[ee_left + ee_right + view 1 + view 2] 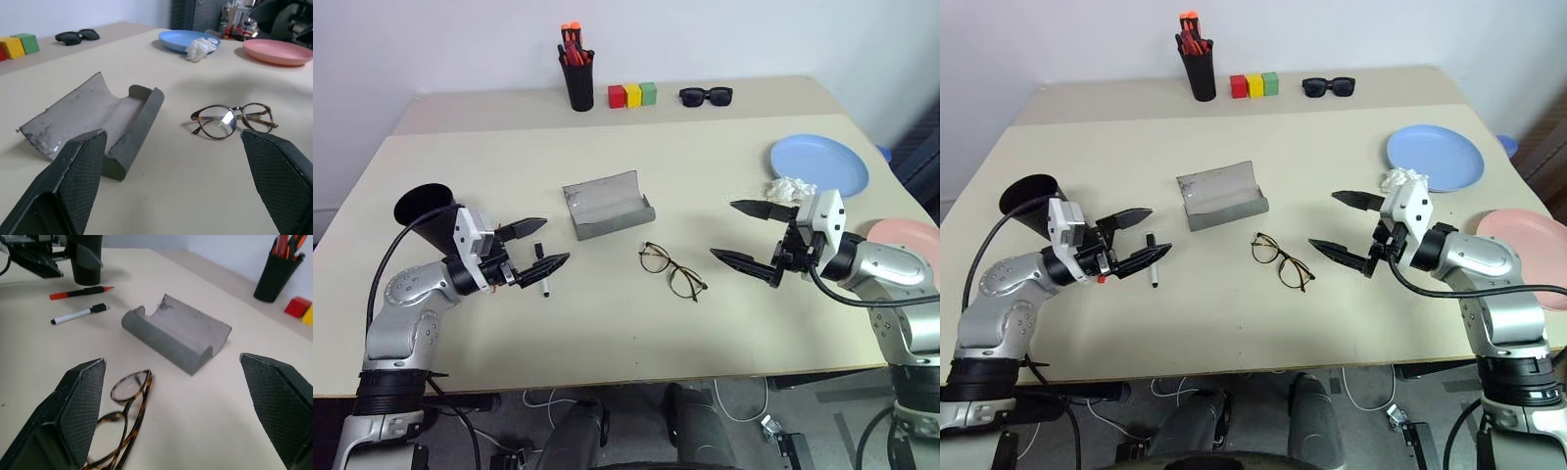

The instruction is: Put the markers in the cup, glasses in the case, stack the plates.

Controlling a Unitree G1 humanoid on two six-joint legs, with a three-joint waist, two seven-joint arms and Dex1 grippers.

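My gripper will lower the red marker into the black cup, where it will sink inside and lean, since the cup has a tall body and wide opening (423, 203).
The grey case (607, 204) lies open at mid-table, and the tortoiseshell-rimmed glasses (672, 271) rest just in front of it. A white marker with a black cap (80, 314) and a red marker (80, 292) lie beside the black cup (424, 211) at the left. My left gripper (557, 241) hovers open over the markers, in front of the cup, holding nothing. My right gripper (722, 229) hangs open and empty to the right of the glasses. The light blue plate (818, 162) and the pink plate (911, 235) sit apart at the right.
A crumpled white tissue (790, 188) lies at the blue plate's near edge. At the back stand a black pen holder with orange-red pens (577, 78), three coloured blocks (632, 95) and black sunglasses (706, 95).
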